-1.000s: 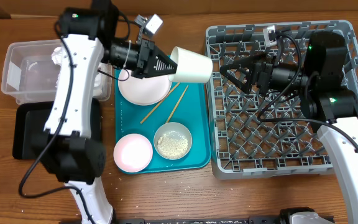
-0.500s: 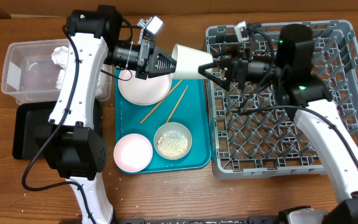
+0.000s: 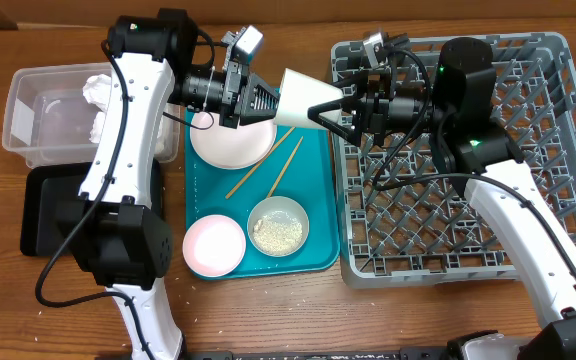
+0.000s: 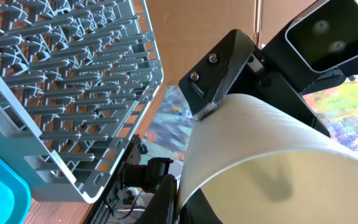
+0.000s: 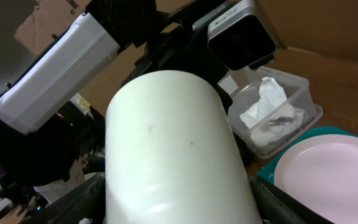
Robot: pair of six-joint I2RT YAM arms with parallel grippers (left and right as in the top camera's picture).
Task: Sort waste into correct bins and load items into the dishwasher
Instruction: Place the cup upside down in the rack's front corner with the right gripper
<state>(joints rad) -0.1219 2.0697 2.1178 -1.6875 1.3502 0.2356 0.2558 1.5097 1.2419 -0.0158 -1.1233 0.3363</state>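
The robot's left gripper has the white cup by its rim, so the right gripper should grip its closed end and place the cup rim-down in the grey dish rack.
A white cup hangs on its side in the air between the teal serving tray and the grey dish rack. My left gripper is shut on its rim, one finger inside and one outside. My right gripper is open and straddles the cup's closed end; in the right wrist view a finger sits close on each side of the cup. A pale plate, chopsticks, a bowl of rice grains and a pink-white dish lie on the tray.
The teal serving tray lies left of the rack. A clear tub holding crumpled napkins stands at far left, with a black tray in front of it. A few grains lie on the wooden table.
My right arm swung left from over the rack until its fingers came round the cup's closed end. My left gripper kept hold of the cup and stayed at about the same height.
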